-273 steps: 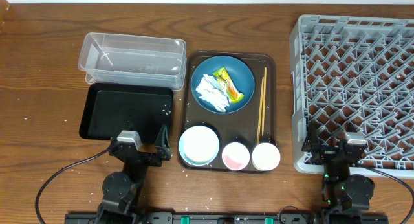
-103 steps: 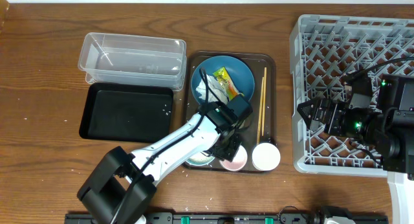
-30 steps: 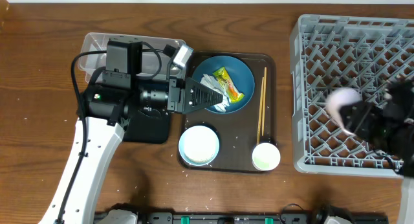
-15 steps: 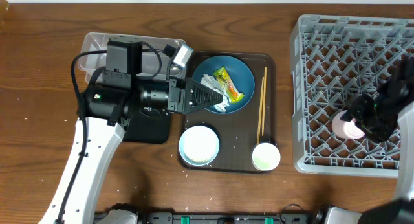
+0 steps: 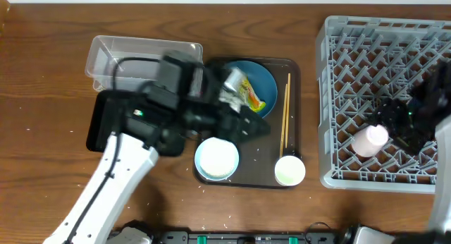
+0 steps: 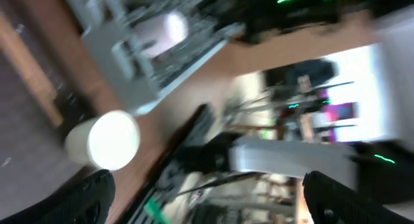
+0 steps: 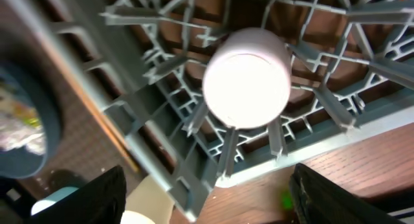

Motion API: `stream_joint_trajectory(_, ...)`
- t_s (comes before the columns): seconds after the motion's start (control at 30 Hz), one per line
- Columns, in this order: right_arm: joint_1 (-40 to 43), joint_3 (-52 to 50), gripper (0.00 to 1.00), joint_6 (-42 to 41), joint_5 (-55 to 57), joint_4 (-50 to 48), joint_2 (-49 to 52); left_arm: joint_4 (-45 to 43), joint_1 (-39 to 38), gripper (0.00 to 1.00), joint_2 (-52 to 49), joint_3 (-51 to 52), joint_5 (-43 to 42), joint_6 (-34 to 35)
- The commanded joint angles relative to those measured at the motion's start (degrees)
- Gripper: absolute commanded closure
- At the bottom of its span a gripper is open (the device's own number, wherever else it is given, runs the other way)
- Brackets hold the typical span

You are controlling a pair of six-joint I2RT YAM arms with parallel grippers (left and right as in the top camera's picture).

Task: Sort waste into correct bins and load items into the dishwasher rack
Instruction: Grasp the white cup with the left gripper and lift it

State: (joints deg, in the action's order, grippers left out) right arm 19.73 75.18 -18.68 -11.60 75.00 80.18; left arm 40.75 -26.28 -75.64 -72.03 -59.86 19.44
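Note:
Next, I pick up the white cup (image 5: pixel 289 171) with my left gripper and pass it to my right gripper, because the cup stands on the brown tray, across from the rack.
The small pink cup (image 5: pixel 370 139) stands upside down among the pegs at the front of the grey dishwasher rack (image 5: pixel 380 61). My right gripper (image 5: pixel 396 130) is just behind it, open, and its fingers (image 7: pixel 97 191) are off the cup (image 7: pixel 246 78). My left gripper (image 5: pixel 254 127), blurred by motion, hovers open and empty over the brown tray, near the blue bowl (image 5: pixel 266 76). Its wrist view looks past the white cup (image 6: pixel 103 138) towards the rack (image 6: pixel 123 49). In the bowl lie the tissue (image 5: pixel 231 94) and the yellow wrapper (image 5: pixel 251 96); the arm hides part of them.
On the brown serving tray (image 5: pixel 292 66) are a white bowl (image 5: pixel 217 159), the white cup (image 5: pixel 289 170) and the chopsticks (image 5: pixel 285 113). A clear tub (image 5: pixel 120 57) and a black tray (image 5: pixel 102 124) lie to the left, partly under my left arm.
My right gripper has opened and left the pink cup in the rack. My left arm has swung to the right, over the brown tray.

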Motion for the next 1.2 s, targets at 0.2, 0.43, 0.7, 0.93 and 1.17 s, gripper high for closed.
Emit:
stream_joint_trajectory(0.2,0.46,1.75,0.13,2.86,-4.74,-0.68,-12.74,4.94,-21.59,0.07,-6.75,1.46,49.66,-1.77)
stream_joint_trajectory(0.43,0.46,1.75,0.13,2.86,-5.92,-0.02,-14.95,-0.83,-29.94,0.13,-21.29,1.46,50.99,-1.73)
stream_joint_trajectory(0.7,0.46,1.75,0.13,2.86,-6.03,0.7,-14.93,-1.6,-30.91,0.67,-28.06,1.38,53.05,-1.05)
stream_joint_trajectory(0.93,0.46,1.75,0.13,3.91,-7.63,0.66,-14.93,3.3,-27.15,0.94,-19.34,-3.89,52.41,2.12)
stream_joint_trajectory(1.17,0.37,1.75,0.14,12.96,-17.22,0.46,-14.93,3.93,-9.97,0.93,-5.09,-4.39,31.65,0.42)
